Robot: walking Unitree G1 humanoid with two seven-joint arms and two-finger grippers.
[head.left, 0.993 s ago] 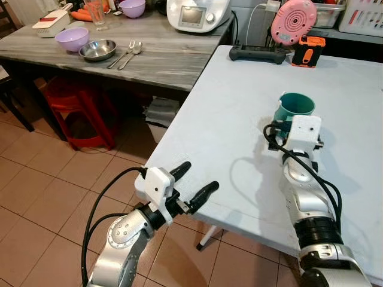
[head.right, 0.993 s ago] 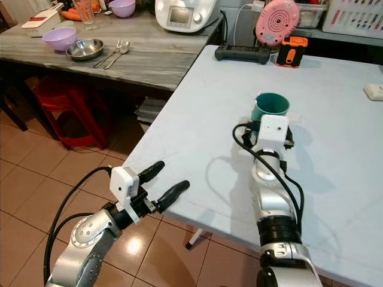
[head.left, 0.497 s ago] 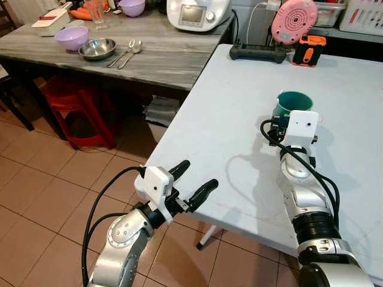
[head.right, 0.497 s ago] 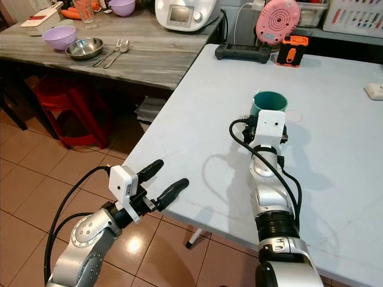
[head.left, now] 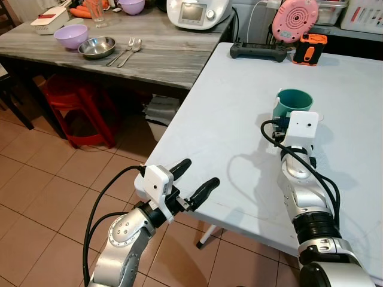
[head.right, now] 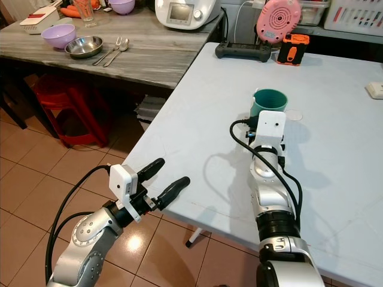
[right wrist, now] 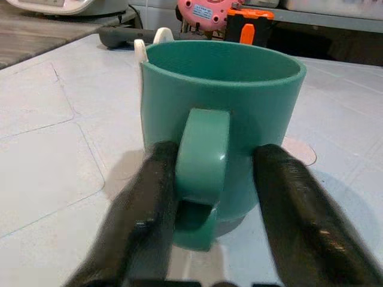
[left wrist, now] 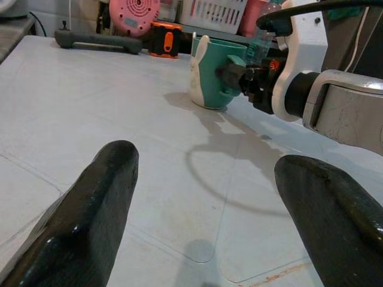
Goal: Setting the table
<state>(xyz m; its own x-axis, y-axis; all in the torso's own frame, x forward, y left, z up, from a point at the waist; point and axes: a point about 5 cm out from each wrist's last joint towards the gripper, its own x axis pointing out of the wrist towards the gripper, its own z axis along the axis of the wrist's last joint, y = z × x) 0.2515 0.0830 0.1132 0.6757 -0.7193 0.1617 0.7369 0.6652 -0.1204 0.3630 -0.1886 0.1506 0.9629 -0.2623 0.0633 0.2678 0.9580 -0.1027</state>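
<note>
My gripper will lift the teal mug (head.left: 291, 103), and white tabs (right wrist: 141, 52) should come up with it, because they sit tight on the mug's rim and go down the mug's outer side.
A teal mug (head.left: 293, 101) stands upright on the white table (head.left: 227, 119), its handle facing my right arm. My right gripper (right wrist: 216, 152) is closing, with its black fingers (right wrist: 149, 197) on either side of the handle. One finger lies against the handle and the other stands a little off it. My left gripper (head.left: 200, 172) is open with nothing in it, low at the table's near left edge. The left wrist view looks across the tabletop at the mug (left wrist: 212, 72).
A grey counter (head.left: 167, 60) at left holds a purple bowl (head.left: 70, 36), a steel bowl (head.left: 97, 47) and a spoon and fork (head.left: 127, 51). A red stool (head.left: 78, 113) sits under it. A black controller (head.left: 258, 52), a pink device (head.left: 294, 18) and an orange-black item (head.left: 309, 48) line the table's far edge.
My right wrist has straightened slightly behind the mug, which stays in place. The left arm has not moved.
</note>
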